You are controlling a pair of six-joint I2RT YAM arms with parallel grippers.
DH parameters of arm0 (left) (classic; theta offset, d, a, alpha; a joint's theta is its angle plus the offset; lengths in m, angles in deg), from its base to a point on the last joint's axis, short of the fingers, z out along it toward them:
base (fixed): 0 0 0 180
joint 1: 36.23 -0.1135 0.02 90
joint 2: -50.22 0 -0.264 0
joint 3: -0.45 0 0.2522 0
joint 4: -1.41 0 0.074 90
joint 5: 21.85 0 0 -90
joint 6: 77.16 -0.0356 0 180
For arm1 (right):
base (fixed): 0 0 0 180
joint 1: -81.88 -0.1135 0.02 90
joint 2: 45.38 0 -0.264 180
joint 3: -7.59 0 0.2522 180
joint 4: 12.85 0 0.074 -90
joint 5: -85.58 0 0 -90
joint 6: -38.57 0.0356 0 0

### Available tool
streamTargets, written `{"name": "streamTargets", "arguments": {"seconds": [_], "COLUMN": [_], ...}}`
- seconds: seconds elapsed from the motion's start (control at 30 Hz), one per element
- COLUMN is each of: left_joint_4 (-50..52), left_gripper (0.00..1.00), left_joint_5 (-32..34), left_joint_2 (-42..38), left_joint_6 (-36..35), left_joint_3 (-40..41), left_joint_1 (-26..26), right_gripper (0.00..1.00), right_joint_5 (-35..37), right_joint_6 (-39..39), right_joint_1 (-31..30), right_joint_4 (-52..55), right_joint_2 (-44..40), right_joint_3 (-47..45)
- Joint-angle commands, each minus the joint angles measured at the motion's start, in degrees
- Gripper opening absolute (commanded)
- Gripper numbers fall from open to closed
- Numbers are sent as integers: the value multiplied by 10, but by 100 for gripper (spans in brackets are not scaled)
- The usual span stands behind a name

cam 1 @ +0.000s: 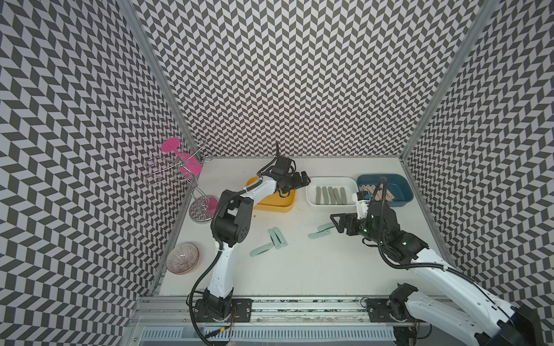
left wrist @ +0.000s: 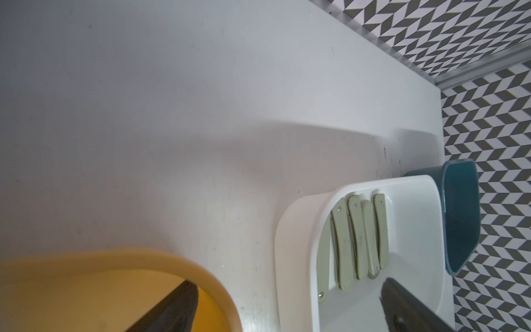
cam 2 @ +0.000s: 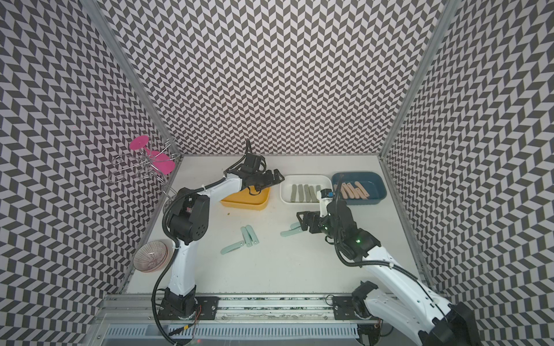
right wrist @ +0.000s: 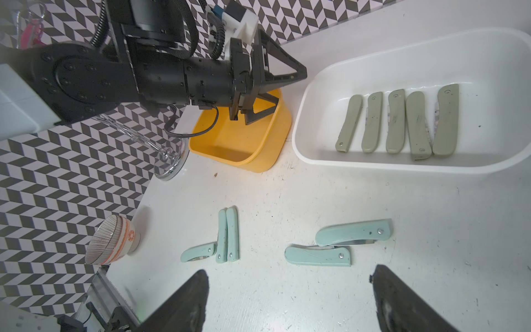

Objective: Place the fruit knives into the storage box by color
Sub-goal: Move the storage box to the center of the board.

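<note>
I should pull my left gripper back and use it to slide the yellow box [cam 1: 279, 202] up to the white box, because a gap [cam 1: 300, 199] separates the two boxes.
Several mint-blue fruit knives lie loose on the white table: three bunched together [cam 1: 274, 239] [right wrist: 227, 235] and two more [cam 1: 320, 232] [right wrist: 317, 255] to their right. My right gripper [cam 1: 335, 223] [right wrist: 290, 299] hovers open and empty just right of those two. Sage-green knives [cam 1: 331, 195] lie in a row in the white storage box [cam 1: 331, 178]. Peach knives [cam 1: 379, 191] lie in the blue box [cam 1: 406, 191]. My left gripper [cam 1: 299, 179] [left wrist: 287, 304] hangs open and empty over the yellow box [cam 1: 275, 200], whose visible part holds nothing.
A wire rack with pink glasses [cam 1: 180, 167] stands at the back left corner. A striped bowl [cam 1: 183, 258] sits by the left wall near the left arm's base. Patterned walls close in the table on three sides.
</note>
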Motion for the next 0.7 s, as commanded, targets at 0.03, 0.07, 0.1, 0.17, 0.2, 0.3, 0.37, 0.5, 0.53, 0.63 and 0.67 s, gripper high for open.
{"name": "streamTargets", "arguments": {"seconds": [0.03,0.07,0.1,0.17,0.2,0.3,0.37,0.5,0.53,0.63,0.67], "left_joint_4": [-51,-56,-61,-71,-78,-98,-106,-117,-118,-115,-111], "left_gripper": [100,100,100,100,100,100,100,100,100,100,100], "left_joint_5": [-27,-30,-33,-39,-41,-51,-56,-63,-67,-75,-77], "left_joint_2": [21,24,28,33,35,39,44,46,45,38,33], "left_joint_6": [37,43,47,58,63,79,86,93,93,88,84], "left_joint_3": [-26,-29,-33,-37,-37,-39,-44,-47,-49,-51,-50], "left_joint_1": [7,7,7,8,9,11,11,12,12,10,9], "right_gripper": [87,87,87,87,87,87,87,87,87,87,87], "right_joint_5": [15,16,18,20,20,22,22,21,20,18,15], "right_joint_6": [-10,-11,-11,-10,-10,-12,-11,-10,-11,-10,-9], "right_joint_1": [-3,-3,-4,-4,-4,-4,-4,-4,-4,-4,-4], "right_joint_4": [3,7,9,14,15,19,20,21,22,20,18], "right_joint_2": [-17,-19,-21,-23,-24,-24,-24,-24,-23,-18,-17], "right_joint_3": [-3,-2,-3,-1,0,1,2,3,3,3,2]}}
